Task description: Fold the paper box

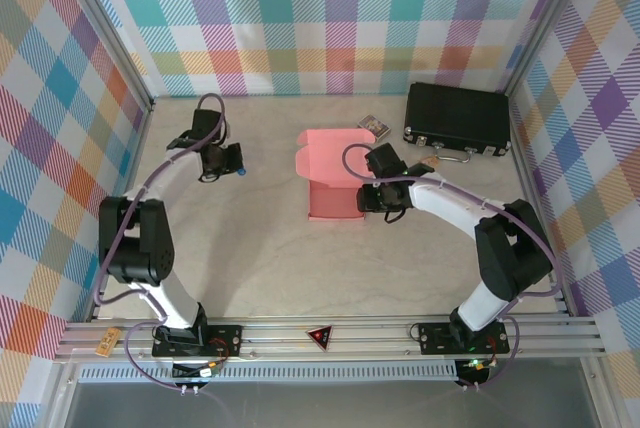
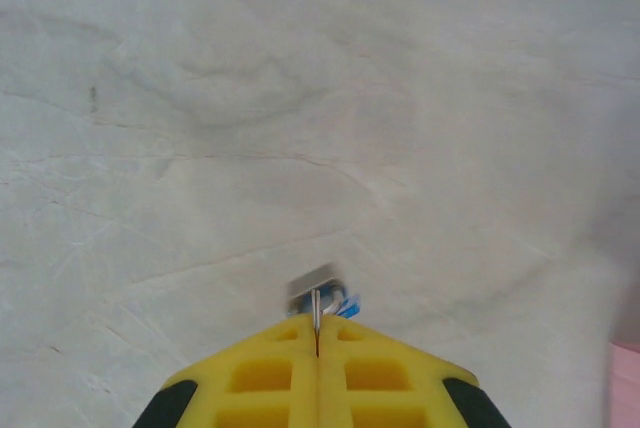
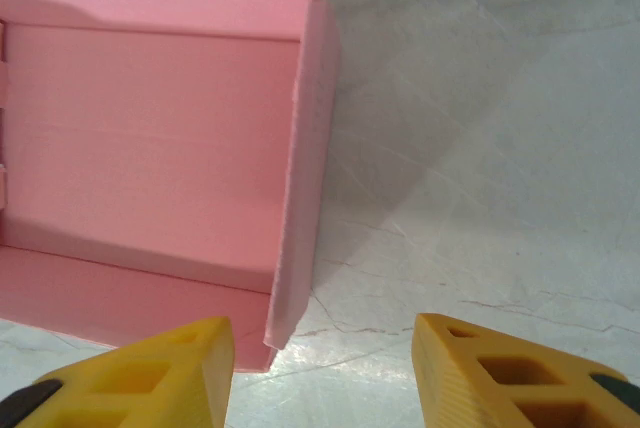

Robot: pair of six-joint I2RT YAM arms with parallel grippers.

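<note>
The grey and blue bit (image 1: 241,172) is at the ends of my left gripper's fingers and the tray is open and empty, so my left gripper should keep going to the tray's bottom (image 1: 335,202) and let go there.
The pink paper box (image 1: 332,176) lies mid-table, its tray open upward and its lid flap spread toward the back. My right gripper (image 1: 376,198) is at the tray's right side. In the right wrist view the gripper (image 3: 320,353) is open, and the tray's right side wall (image 3: 305,168) rises between its yellow fingers (image 3: 150,373), close to the left one. My left gripper (image 1: 236,160) hovers left of the box, apart from it. Its fingers (image 2: 318,348) are pressed together. A small grey and blue bit (image 2: 322,296) shows at their tips. A sliver of the paper box (image 2: 628,383) shows at the edge of the left wrist view.
A black hard case (image 1: 457,118) lies at the back right, with a small patterned card pack (image 1: 373,126) left of it. Plaid walls close the table on three sides. Bare marble-look tabletop (image 1: 260,258) lies in front of the box.
</note>
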